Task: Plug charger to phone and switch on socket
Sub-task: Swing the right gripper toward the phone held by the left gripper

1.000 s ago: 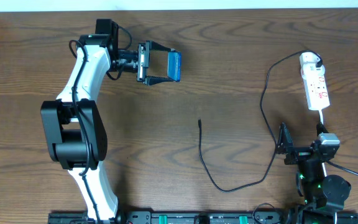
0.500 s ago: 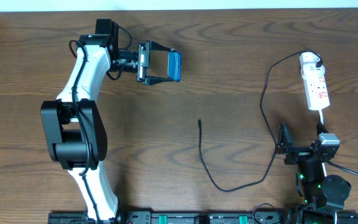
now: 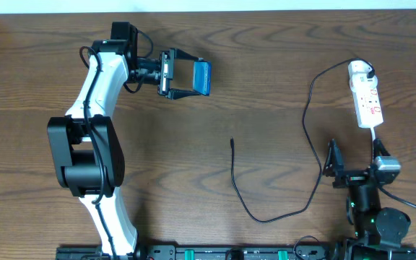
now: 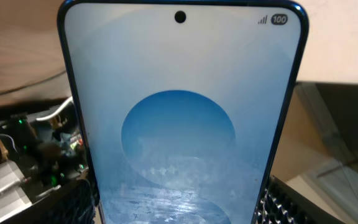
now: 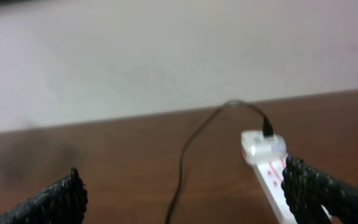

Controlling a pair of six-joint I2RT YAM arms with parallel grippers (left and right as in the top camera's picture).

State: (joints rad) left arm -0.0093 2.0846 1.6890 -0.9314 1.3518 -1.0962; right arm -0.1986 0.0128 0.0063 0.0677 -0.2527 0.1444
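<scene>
The phone's charging end (image 4: 173, 214) points out of the robot's left gripper, so the robot should bring the phone across for its right gripper to grab by its charging end.
My left gripper (image 3: 191, 77) is shut on the phone (image 3: 202, 77) and holds it on edge above the far middle of the table. The phone's blue screen (image 4: 179, 124) fills the left wrist view. The charger cable (image 3: 305, 123) runs from the socket's far end in a loop to its plug tip (image 3: 232, 141), which lies loose mid-table. The white socket (image 3: 367, 101) with red markings lies at the far right; it also shows in the right wrist view (image 5: 272, 168). My right gripper (image 3: 352, 167) is open and empty, near the table's front right, just short of the socket.
The wooden table (image 3: 266, 65) has bare wood between the phone and the cable. The arm bases stand along the front edge. A pale wall stands beyond the table's far edge (image 5: 166, 56).
My right gripper has risen slightly. The left arm and the phone have not moved.
</scene>
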